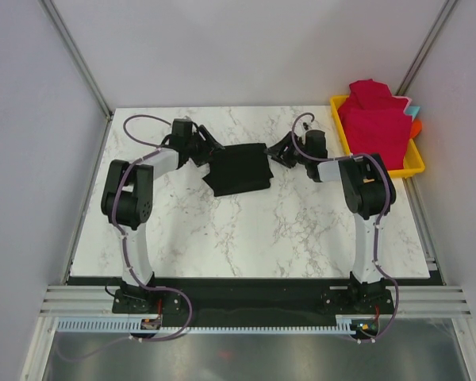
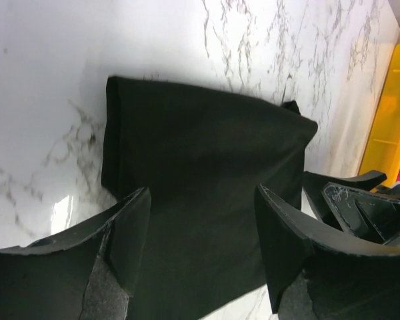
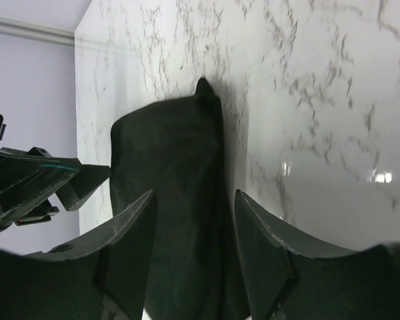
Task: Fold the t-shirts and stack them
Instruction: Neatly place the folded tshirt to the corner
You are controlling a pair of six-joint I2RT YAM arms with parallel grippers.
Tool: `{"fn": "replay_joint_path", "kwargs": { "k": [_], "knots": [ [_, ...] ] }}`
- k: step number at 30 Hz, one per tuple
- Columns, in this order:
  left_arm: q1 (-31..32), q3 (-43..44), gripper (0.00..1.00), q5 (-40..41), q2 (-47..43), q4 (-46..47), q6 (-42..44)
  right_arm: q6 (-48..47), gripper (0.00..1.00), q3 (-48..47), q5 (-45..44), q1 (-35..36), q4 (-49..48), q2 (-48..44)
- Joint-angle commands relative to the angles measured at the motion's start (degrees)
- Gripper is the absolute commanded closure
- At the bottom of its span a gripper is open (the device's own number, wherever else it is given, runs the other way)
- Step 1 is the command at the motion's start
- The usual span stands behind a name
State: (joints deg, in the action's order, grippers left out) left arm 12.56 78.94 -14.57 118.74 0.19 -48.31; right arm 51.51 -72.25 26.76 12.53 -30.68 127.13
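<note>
The folded black t-shirt (image 1: 239, 169) is in the middle, where the crimson-red t-shirts need space, so I should first pinch its side edge (image 1: 210, 172) with my left gripper and drag it out of the way.
The black t-shirt (image 1: 239, 168) lies folded into a rectangle on the marble table at the back middle. It also shows in the left wrist view (image 2: 207, 173) and in the right wrist view (image 3: 177, 200). My left gripper (image 1: 209, 149) is open at the shirt's left edge, jaws spread over the cloth (image 2: 203, 233). My right gripper (image 1: 279, 152) is open at the shirt's right edge, jaws spread over the cloth (image 3: 195, 233). Several crimson-red t-shirts (image 1: 374, 119) lie piled in the tray at the back right.
The yellow plastic tray (image 1: 412, 168) stands at the table's back right corner; its wall shows in the left wrist view (image 2: 390, 113). A metal frame and grey walls enclose the table. A black strip runs along the near edge.
</note>
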Motion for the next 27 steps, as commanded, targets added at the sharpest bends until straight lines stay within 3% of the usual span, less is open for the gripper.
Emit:
{"fn": "replay_joint_path", "kwargs": {
  "k": [1, 13, 23, 27],
  "knots": [
    [0.5, -3.3, 0.29, 5.2, -7.5, -3.3, 3.4, -3.3, 0.42, 5.1, -2.3, 0.2, -1.3, -8.2],
    [1.2, -7.5, 0.37, 10.2, -6.9, -7.7, 5.5, -2.4, 0.42, 27.8, -7.7, 1.0, -5.4, -28.7],
    [1.5, -2.3, 0.45, 8.3, 1.7, -9.2, 8.6, 1.4, 0.42, 30.3, -4.1, 2.3, -11.9, -30.4],
    [1.9, -2.0, 0.58, 8.3, 2.6, -9.2, 9.7, 1.5, 0.43, 30.4, -3.2, 2.4, -12.3, -30.3]
  ]
}}
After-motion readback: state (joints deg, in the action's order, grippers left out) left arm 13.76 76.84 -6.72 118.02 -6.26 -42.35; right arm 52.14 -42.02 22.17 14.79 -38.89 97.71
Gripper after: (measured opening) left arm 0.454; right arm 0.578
